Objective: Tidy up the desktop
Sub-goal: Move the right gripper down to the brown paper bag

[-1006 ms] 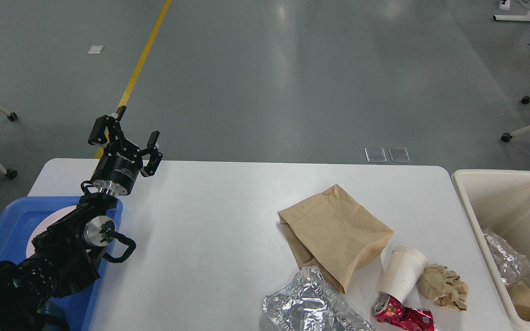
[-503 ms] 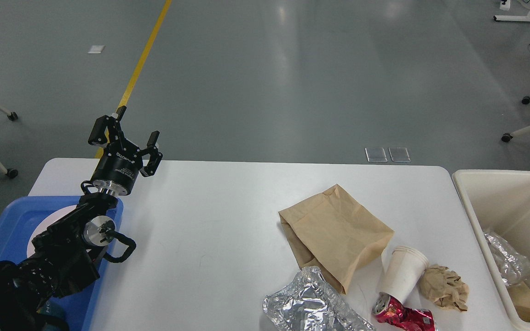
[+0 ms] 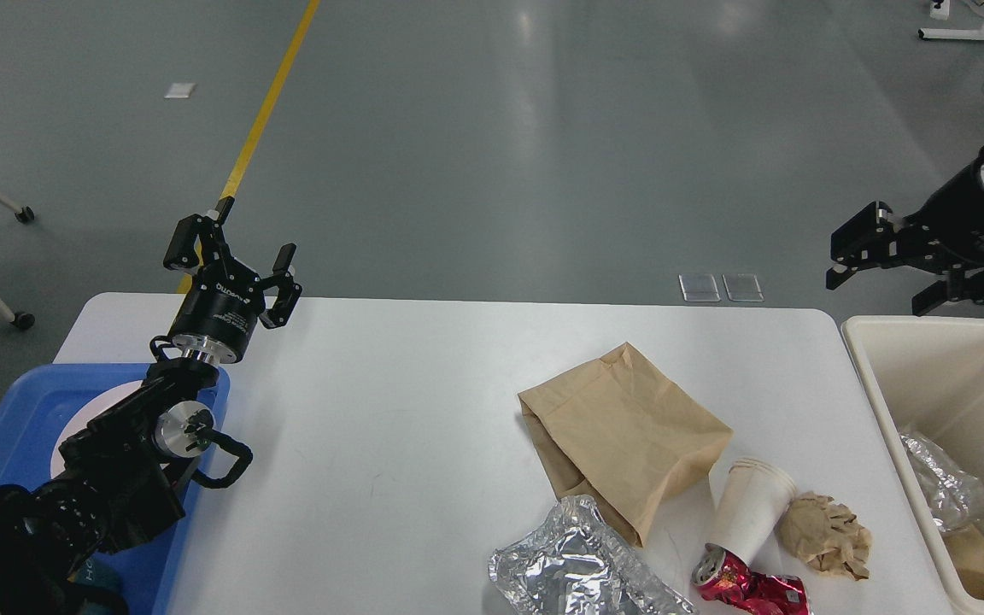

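The brown paper bag (image 3: 634, 429) will hang as a thin, almost flat panel when I lift it, because it lies flat with straight folded edges (image 3: 559, 442).
The white desktop (image 3: 389, 427) holds litter at its front right: a brown paper bag (image 3: 620, 436), a tipped white paper cup (image 3: 748, 508), a crumpled brown paper ball (image 3: 825, 534), a crumpled foil wrapper (image 3: 582, 568) and a crushed red can (image 3: 748, 588). My left gripper (image 3: 231, 248) is open and empty, raised over the desktop's far left corner. My right gripper (image 3: 881, 275) is open and empty, in the air above the far left corner of the cream bin (image 3: 893, 401), well behind the litter.
The cream bin stands off the desktop's right edge and holds a foil piece (image 3: 940, 487) and a brown scrap (image 3: 979, 559). A blue tray (image 3: 5, 427) with a white plate (image 3: 73, 418) lies at the left, partly under my left arm. Wheeled stands are on the floor.
My right arm has come into view from the right edge and its gripper now hangs over the bin's far corner. My left arm and the litter have not moved.
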Robot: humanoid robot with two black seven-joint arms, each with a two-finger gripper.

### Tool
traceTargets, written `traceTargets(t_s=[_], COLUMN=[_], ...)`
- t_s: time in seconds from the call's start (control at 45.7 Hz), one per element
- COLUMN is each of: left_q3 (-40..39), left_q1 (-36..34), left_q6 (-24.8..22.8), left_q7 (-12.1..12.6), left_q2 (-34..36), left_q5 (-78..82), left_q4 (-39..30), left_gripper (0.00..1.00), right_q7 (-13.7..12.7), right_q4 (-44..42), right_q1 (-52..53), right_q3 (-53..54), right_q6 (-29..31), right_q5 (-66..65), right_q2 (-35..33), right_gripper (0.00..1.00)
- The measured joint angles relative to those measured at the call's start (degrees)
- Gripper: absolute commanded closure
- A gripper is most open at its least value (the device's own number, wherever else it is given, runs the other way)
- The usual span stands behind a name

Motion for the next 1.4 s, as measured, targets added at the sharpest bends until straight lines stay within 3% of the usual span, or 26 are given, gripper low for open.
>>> traceTargets(t_s=[0.372,1.006,1.203,1.4], left_q3=[0.0,0.0,0.0,0.0], left_q1=[0.0,0.0,0.0,0.0], left_q6=[0.0,0.0,0.0,0.0], left_q7=[0.0,0.0,0.0,0.0], left_q2=[0.0,0.0,0.0,0.0], left_q5=[0.0,0.0,0.0,0.0], left_q4=[0.0,0.0,0.0,0.0], left_gripper=[0.04,0.03,0.03,0.03], right_q7=[0.2,0.5,0.4,-0.1], right_q4=[2.7,-0.5,-1.5,-3.1], right_q1=[2.2,-9.3,-11.4,-13.9], right_q3=[3.4,6.4,6.4,7.9], right_q6=[-0.8,-1.2,-1.8,-7.5], right_q5=[-0.2,30.9,19.5,3.4], right_q2=[10.6,18.8,20.2,20.8], right_gripper=[0.08,0.08,0.08,0.09])
